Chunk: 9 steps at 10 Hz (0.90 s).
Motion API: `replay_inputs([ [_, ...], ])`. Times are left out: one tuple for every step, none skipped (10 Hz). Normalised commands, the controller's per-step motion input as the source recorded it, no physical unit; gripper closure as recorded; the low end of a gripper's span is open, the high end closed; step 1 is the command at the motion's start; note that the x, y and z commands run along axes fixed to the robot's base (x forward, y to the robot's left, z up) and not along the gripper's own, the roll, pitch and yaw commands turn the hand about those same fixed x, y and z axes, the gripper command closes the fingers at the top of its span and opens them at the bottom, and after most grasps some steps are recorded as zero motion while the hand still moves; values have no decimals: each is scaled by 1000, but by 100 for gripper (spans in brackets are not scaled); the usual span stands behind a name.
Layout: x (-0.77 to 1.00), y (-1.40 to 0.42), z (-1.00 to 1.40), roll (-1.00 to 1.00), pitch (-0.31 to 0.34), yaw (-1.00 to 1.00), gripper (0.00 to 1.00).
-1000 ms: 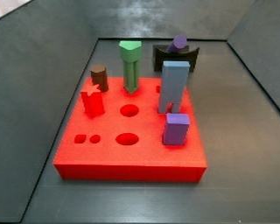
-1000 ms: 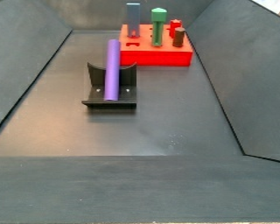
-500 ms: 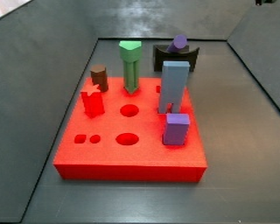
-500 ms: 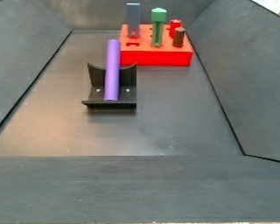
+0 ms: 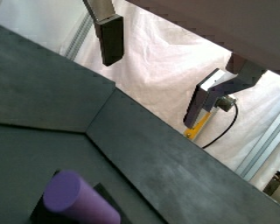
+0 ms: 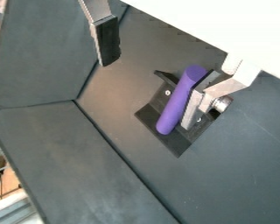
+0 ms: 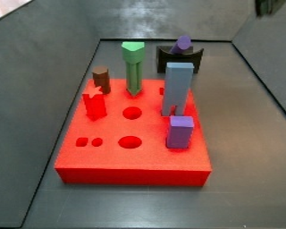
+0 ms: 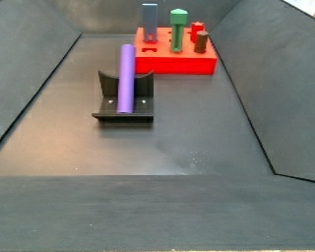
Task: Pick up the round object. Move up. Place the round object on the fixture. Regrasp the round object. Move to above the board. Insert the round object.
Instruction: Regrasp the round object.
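Observation:
I expect the cylinder [image 7: 182,43] to come free and the fixture to stay in place when I lift, because the cylinder rests in the dark fixture's open-topped curve [image 7: 193,55].
The round object is a purple cylinder [image 8: 125,77] lying along the dark fixture [image 8: 125,112] on the grey floor, in front of the red board [image 8: 173,63]. In a side view the cylinder [image 7: 184,42] shows end-on behind the board [image 7: 133,159]. My gripper [image 6: 154,83] hangs high above the fixture, open and empty, with the cylinder [image 6: 178,101] far below, close to one finger in the picture. In a wrist view the gripper [image 5: 154,83] frames only backdrop, and the cylinder's end [image 5: 78,199] shows low down.
The red board carries a green post [image 7: 132,67], a blue block [image 7: 179,89], a purple block [image 7: 179,131], a red piece [image 7: 96,106] and a brown piece [image 7: 101,80]. Round holes [image 7: 131,114] lie open in it. Sloping grey walls enclose the floor.
A dark part of the arm has come into a side view's top right corner. The cylinder, fixture and board have not moved.

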Motion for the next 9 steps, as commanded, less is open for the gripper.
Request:
replay_inputs([
  [47,41,-1000,86,-77,71,0],
  [53,40,-1000,70,-93,55,0],
  [57,38,-1000,65,-100,27,0],
  [60,35,-1000,66,-102,10,0],
  [64,32,-1000,65,-99,-9,0],
  [67,31,-1000,65,-87,-23,0],
  [73,28,-1000,63,-76,-32,0],
  [72,21,-827,58,-56,-38,0],
  [66,11,-653,59,-37,-38,0],
])
